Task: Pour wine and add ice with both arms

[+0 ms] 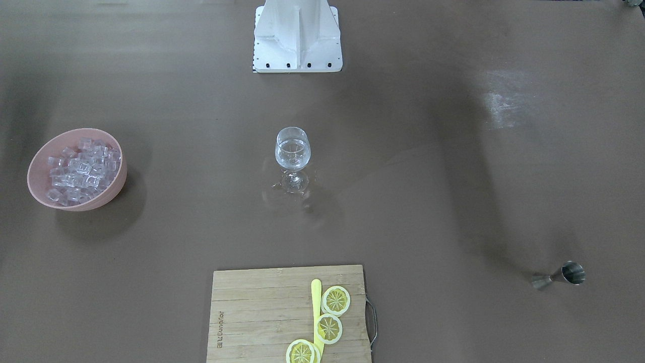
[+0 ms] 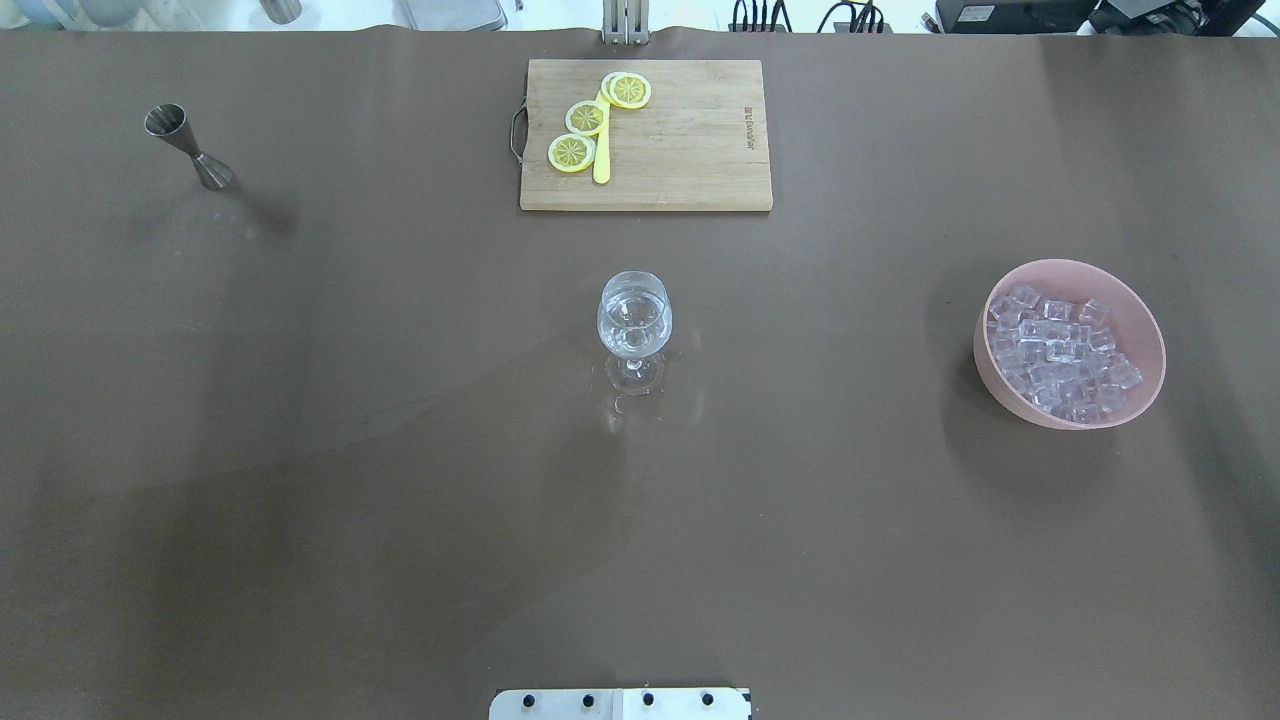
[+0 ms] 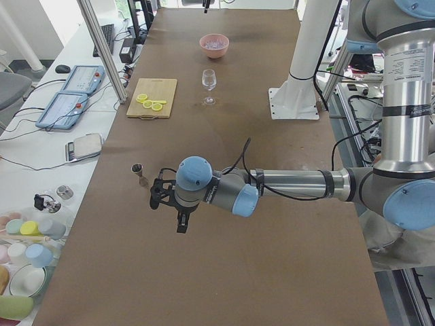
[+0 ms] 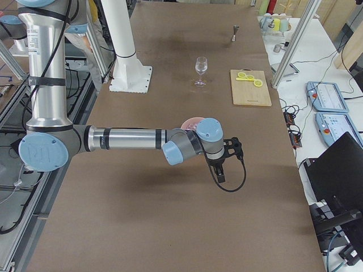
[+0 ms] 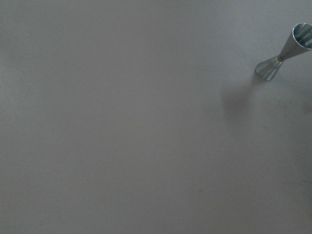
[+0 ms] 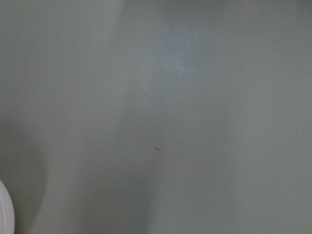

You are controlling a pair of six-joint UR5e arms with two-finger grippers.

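My left gripper needs to tilt level and come to the jigger's upper cup (image 1: 571, 273) from the side, because it is pointing down beside the upright jigger (image 3: 141, 175).
A stemmed wine glass (image 1: 292, 151) stands at the table's middle with clear, colourless wine in its bowl; it also shows in the overhead view (image 2: 634, 320). The ice (image 1: 80, 169) is a heap of clear cubes in a pink bowl (image 1: 108, 196), seen in the overhead view (image 2: 1060, 350) at the right. My left gripper (image 3: 181, 221) shows only in the exterior left view, hanging above the table beside a steel jigger (image 3: 138, 174). My right gripper (image 4: 220, 171) shows in the exterior right view, near the pink bowl (image 4: 190, 121). Both are open.
The jigger (image 2: 188, 147) stands upright at the table's far left corner and shows in the left wrist view (image 5: 282, 51). A wooden cutting board (image 2: 690, 140) with lemon slices (image 2: 587, 117) and a yellow knife lies at the far edge. The white pedestal base (image 1: 297, 40) stands behind the glass.
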